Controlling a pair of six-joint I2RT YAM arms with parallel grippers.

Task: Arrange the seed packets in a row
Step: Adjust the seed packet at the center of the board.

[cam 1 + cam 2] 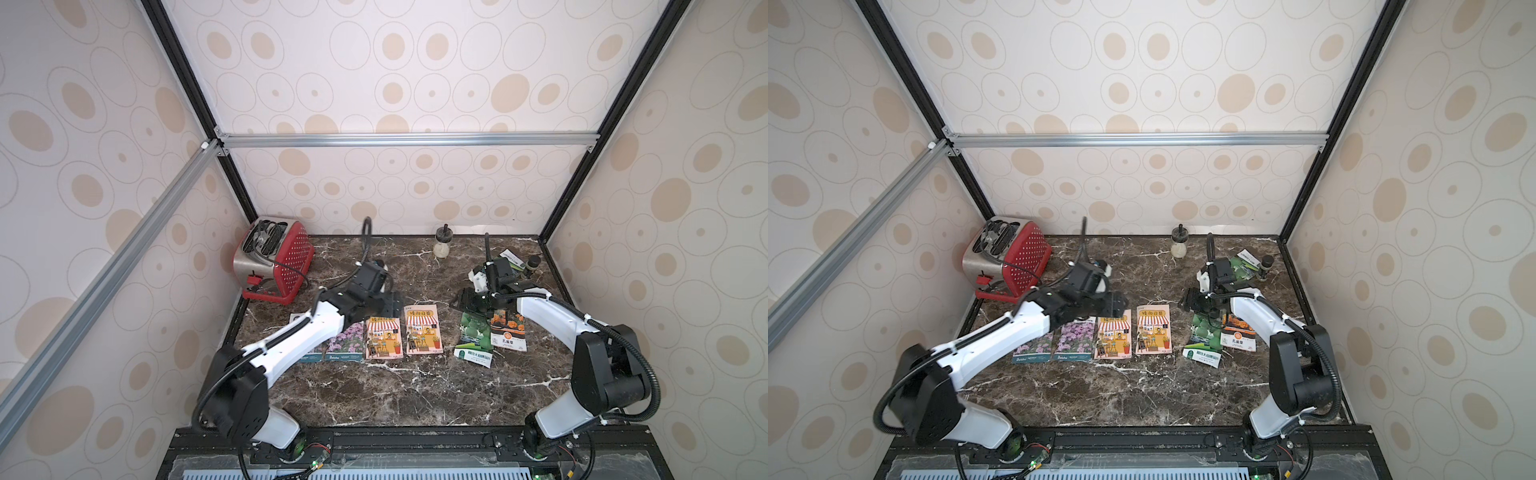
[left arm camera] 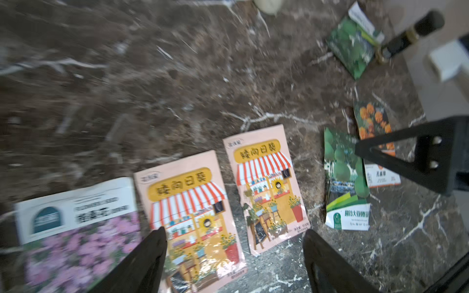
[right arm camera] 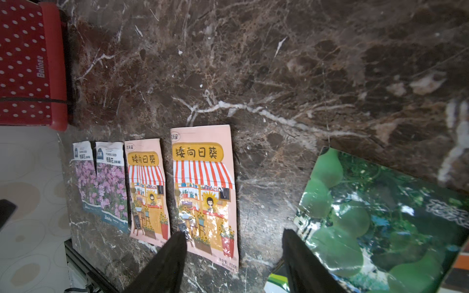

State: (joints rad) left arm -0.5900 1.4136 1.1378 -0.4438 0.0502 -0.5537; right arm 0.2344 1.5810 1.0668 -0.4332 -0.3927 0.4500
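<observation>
The pink shopfront packet [image 1: 424, 330] nearer the green vegetable packet is farther back than its neighbour, so my right gripper needs to push its far edge [image 1: 421, 306] toward me.
Seed packets lie side by side across the marble table [image 1: 415, 386]. From the left there are two purple-flower packets [image 1: 1034, 349] [image 1: 347, 343], two pink shopfront packets [image 1: 383, 337] [image 1: 423, 329], then a green vegetable packet [image 1: 473, 338] overlapping an orange marigold packet [image 1: 509, 332]. Another green packet [image 1: 512, 258] lies apart at the back right. My left gripper [image 1: 388, 302] hovers open just behind the left shopfront packet [image 2: 190, 210], holding nothing. Over the far end of the green vegetable packet [image 3: 368, 215], my right gripper [image 1: 459, 301] is open and empty.
A red toaster [image 1: 272, 259] with its cord stands at the back left. A small jar with pale contents [image 1: 442, 245] is at the back centre. A dark-capped jar [image 1: 532, 264] sits beside the far green packet. Patterned walls close in three sides.
</observation>
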